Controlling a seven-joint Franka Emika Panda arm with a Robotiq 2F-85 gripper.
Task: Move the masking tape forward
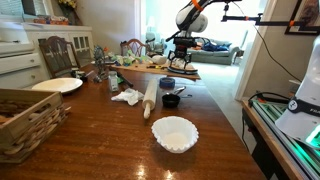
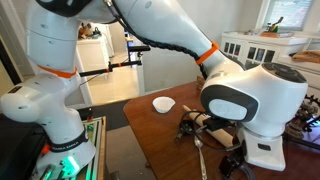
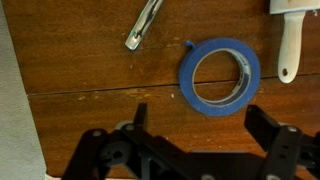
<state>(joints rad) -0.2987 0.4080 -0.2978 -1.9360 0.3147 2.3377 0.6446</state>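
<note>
I expect the masking tape (image 3: 189, 76) to stay wound as I lift and carry it, since just a short blue tab (image 3: 190, 44) sticks out from its tight rim.
The masking tape (image 3: 220, 73) is a low blue roll lying flat on the wooden table (image 3: 80, 60) in the wrist view. My gripper (image 3: 200, 115) is open and empty above the table. Its two dark fingers show at the bottom of the wrist view, and the tape lies just beyond them, not between them. In an exterior view the tape (image 1: 166, 82) is a small blue shape at the far part of the table, with my gripper (image 1: 181, 58) hanging over it. In an exterior view my arm (image 2: 240, 100) hides the tape.
A metal utensil (image 3: 145, 25) and a white-handled tool (image 3: 290, 40) lie beyond the tape. A small black cup (image 1: 172, 99), a wooden rolling pin (image 1: 150, 98), a white bowl (image 1: 174, 133), a white plate (image 1: 57, 86) and a wicker basket (image 1: 25, 120) stand on the table.
</note>
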